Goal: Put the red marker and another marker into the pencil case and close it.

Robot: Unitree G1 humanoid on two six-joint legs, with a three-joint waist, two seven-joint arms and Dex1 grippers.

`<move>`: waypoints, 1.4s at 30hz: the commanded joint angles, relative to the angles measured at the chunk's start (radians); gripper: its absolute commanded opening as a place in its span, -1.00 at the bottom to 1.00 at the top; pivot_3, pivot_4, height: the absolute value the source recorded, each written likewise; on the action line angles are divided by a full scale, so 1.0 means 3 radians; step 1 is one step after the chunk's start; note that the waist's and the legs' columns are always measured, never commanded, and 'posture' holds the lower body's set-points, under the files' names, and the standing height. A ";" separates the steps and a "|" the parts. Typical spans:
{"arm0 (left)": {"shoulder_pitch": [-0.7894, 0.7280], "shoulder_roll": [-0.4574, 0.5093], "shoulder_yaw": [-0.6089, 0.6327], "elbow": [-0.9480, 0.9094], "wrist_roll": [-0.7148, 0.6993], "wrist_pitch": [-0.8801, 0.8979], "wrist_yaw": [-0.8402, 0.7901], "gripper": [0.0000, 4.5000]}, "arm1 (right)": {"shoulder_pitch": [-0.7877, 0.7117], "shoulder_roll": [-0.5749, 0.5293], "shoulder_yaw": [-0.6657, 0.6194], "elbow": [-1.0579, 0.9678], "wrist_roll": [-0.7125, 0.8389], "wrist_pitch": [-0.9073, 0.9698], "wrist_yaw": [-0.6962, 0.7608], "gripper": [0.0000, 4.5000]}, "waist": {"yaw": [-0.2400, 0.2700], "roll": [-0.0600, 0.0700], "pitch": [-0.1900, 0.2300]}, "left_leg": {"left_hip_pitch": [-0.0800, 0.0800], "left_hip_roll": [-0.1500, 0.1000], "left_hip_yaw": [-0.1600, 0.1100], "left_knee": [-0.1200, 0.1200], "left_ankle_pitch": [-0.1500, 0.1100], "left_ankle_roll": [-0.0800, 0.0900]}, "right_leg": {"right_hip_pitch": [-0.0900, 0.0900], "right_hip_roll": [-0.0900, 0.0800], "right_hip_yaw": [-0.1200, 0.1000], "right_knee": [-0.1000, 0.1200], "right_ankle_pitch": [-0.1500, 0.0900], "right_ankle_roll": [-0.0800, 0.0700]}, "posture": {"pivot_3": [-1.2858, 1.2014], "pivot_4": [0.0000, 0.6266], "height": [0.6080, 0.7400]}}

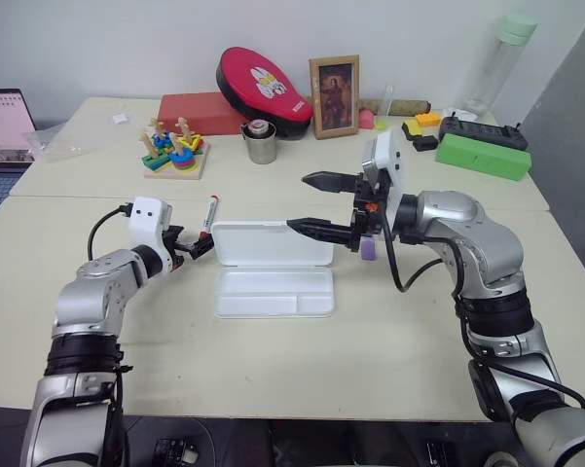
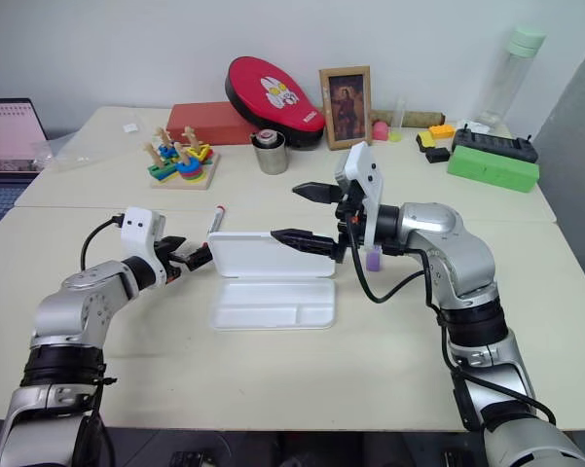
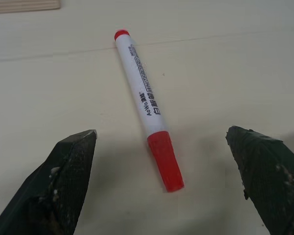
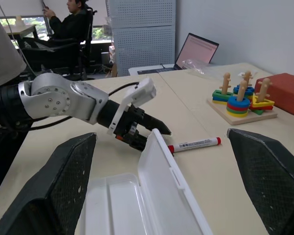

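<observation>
My left gripper should raise the red marker by its cap and turn it lengthwise before placing it, as it lies crosswise to the pencil case's tray.
The red marker lies on the table just left of the pencil case, red cap toward me. My left gripper is open and low over the table, its fingers either side of the marker's cap end without touching it. The white pencil case is open, its lid standing up and its tray bare. My right gripper hangs open above the lid's right end, holding nothing. The purple marker lies on the table under that hand.
Along the back of the table stand a wooden stacking toy, a metal cup, a red box, a photo frame and a green box. A laptop sits far left. A person sits in the background.
</observation>
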 commanded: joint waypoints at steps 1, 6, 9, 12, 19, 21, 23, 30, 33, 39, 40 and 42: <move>-0.0201 -0.0042 -0.0082 0.0260 0.0186 -0.0044 0.0024 0.92 | -0.0077 0.0010 -0.0081 -0.0073 0.0088 -0.0080 -0.0064 1.00 | -0.0003 0.0000 0.0000 | 0.0000 0.0000 -0.0001 0.0000 0.0000 0.0000 | 0.0000 0.0000 -0.0001 0.0001 0.0000 0.0000 | 0.03 -0.52 1.00; -0.0303 -0.0151 -0.0099 0.0395 0.0257 -0.0085 0.0023 0.49 | -0.0098 0.0024 -0.0079 -0.0038 0.0109 -0.0101 -0.0108 1.00 | -0.0004 0.0000 0.0000 | 0.0001 0.0000 -0.0002 0.0003 0.0000 0.0000 | 0.0001 0.0000 -0.0001 0.0005 0.0000 0.0000 | 0.03 -0.52 1.00; -0.0300 -0.0197 -0.0092 0.0397 0.0306 -0.0149 0.0046 0.25 | -0.0124 0.0021 -0.0069 -0.0006 0.0118 -0.0117 -0.0124 1.00 | 0.0011 0.0000 0.0000 | 0.0001 -0.0001 -0.0002 0.0003 0.0000 0.0000 | 0.0002 -0.0001 -0.0001 0.0006 0.0000 0.0000 | 0.03 -0.52 1.00; -0.0293 -0.0210 -0.0018 0.0437 0.0329 -0.0213 0.0089 0.00 | -0.0151 0.0013 -0.0062 0.0007 0.0136 -0.0113 -0.0135 1.00 | 0.0018 0.0000 0.0000 | 0.0001 -0.0002 -0.0002 0.0003 0.0000 0.0000 | 0.0002 -0.0001 -0.0001 0.0006 0.0000 0.0000 | 0.03 -0.52 1.00; -0.0260 -0.0245 0.0043 0.0444 0.0340 -0.0261 0.0121 -0.58 | -0.0187 0.0003 -0.0056 0.0029 0.0158 -0.0118 -0.0134 1.00 | 0.0018 0.0000 0.0000 | 0.0000 -0.0002 -0.0003 0.0003 0.0000 0.0000 | 0.0002 -0.0001 -0.0001 0.0006 0.0000 0.0000 | 0.03 -0.52 1.00; -0.0263 -0.0261 0.0060 0.0453 0.0345 -0.0275 0.0135 -0.80 | -0.0201 0.0006 -0.0055 0.0046 0.0156 -0.0126 -0.0131 1.00 | 0.0018 0.0000 0.0000 | 0.0001 -0.0002 -0.0003 0.0003 0.0000 0.0000 | 0.0002 -0.0001 -0.0001 0.0006 0.0000 0.0000 | 0.03 -0.52 1.00; -0.0272 -0.0272 0.0070 0.0468 0.0355 -0.0287 0.0141 -0.81 | -0.0217 0.0009 -0.0059 0.0066 0.0157 -0.0135 -0.0128 1.00 | 0.0018 0.0000 0.0000 | 0.0001 -0.0002 -0.0003 0.0003 0.0000 0.0000 | 0.0002 -0.0001 -0.0001 0.0006 0.0000 0.0000 | 0.03 -0.52 1.00; -0.0392 -0.0191 0.0311 0.0086 0.0188 -0.0637 0.0101 -0.81 | -0.0254 -0.0063 -0.0225 -0.0007 0.0371 -0.0051 -0.0063 1.00 | 0.0016 0.0000 0.0000 | 0.0000 -0.0002 -0.0003 0.0003 0.0000 0.0000 | 0.0001 -0.0001 -0.0002 0.0007 0.0000 0.0000 | 0.03 -0.52 1.00; -0.0481 -0.0071 0.0364 -0.0672 -0.0170 -0.0487 -0.0271 -0.81 | -0.0296 -0.0188 -0.0398 -0.0052 0.0561 0.0040 -0.0031 1.00 | 0.0028 -0.0004 0.0002 | -0.0010 -0.0002 -0.0008 0.0003 0.0001 -0.0001 | -0.0005 -0.0001 -0.0006 0.0006 0.0000 0.0000 | 0.03 -0.52 1.00; -0.0491 0.0494 -0.0103 -0.1842 -0.0536 -0.0219 -0.1390 -0.81 | -0.0154 -0.0632 -0.0627 -0.0216 0.0831 0.0198 0.0175 1.00 | 0.0034 0.0001 0.0001 | -0.0009 -0.0004 -0.0005 0.0000 0.0001 -0.0001 | 0.0000 -0.0004 -0.0005 -0.0006 0.0000 0.0000 | 0.03 -0.52 1.00; -0.0484 0.0623 -0.0231 -0.1933 -0.0530 -0.0177 -0.1585 -0.81 | -0.0090 -0.0723 -0.0624 -0.0261 0.0833 0.0215 0.0223 1.00 | 0.0031 0.0003 0.0001 | -0.0007 -0.0004 -0.0003 0.0000 0.0000 0.0000 | 0.0001 -0.0004 -0.0004 -0.0006 0.0000 0.0001 | 0.03 -0.52 1.00; -0.0469 0.0785 -0.0418 -0.2035 -0.0505 -0.0220 -0.1892 -0.81 | 0.0023 -0.0864 -0.0601 -0.0336 0.0832 0.0237 0.0258 1.00 | 0.0021 0.0005 0.0002 | -0.0006 -0.0003 -0.0003 0.0000 0.0000 0.0000 | 0.0001 -0.0003 -0.0003 -0.0004 -0.0001 0.0001 | 0.03 -0.52 1.00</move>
